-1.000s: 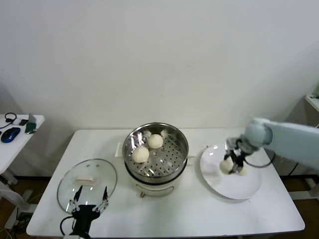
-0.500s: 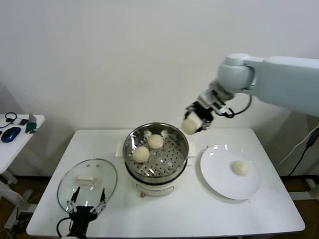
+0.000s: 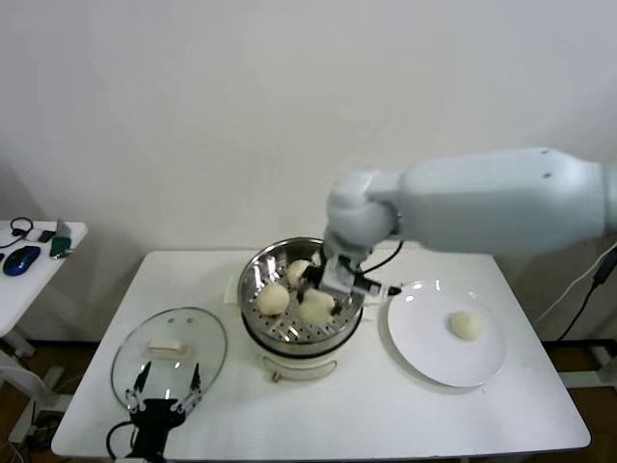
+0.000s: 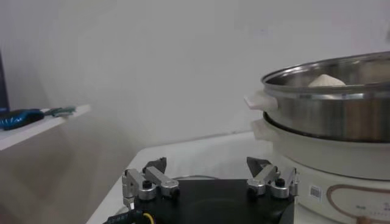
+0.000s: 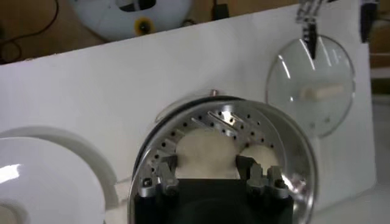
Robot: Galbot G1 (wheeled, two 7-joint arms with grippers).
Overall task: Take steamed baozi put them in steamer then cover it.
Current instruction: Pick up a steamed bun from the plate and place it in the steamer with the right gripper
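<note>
The third baozi (image 3: pixel 315 307) is hanging inside the steamer's rim, above a free patch of tray (image 3: pixel 299 331). My right gripper should continue to move the baozi down until it sits there.
The steel steamer (image 3: pixel 258 273) stands mid-table with two baozi (image 3: pixel 273 299) lying on its perforated tray. My right gripper (image 3: pixel 317 301) hangs inside the steamer, shut on a third baozi (image 5: pixel 207 148) held low over the tray (image 5: pixel 183 128). One more baozi (image 3: pixel 466 325) rests on the white plate (image 3: pixel 424 352). The glass cover (image 3: pixel 169 349) lies flat at the front left of the table. My left gripper (image 3: pixel 166 391) waits open at the cover's near edge, holding nothing; in its wrist view the left gripper (image 4: pixel 210 170) faces the back wall, with the steamer (image 4: pixel 341 106) off to the right.
A side table (image 3: pixel 34 253) with a blue mouse and small items stands at the far left. The white wall runs behind the work table. The steamer sits on a cream base (image 3: pixel 299 367).
The right arm picked one baozi off the plate, carried it up and left, and has lowered it into the steamer. The left arm has stayed in place.
</note>
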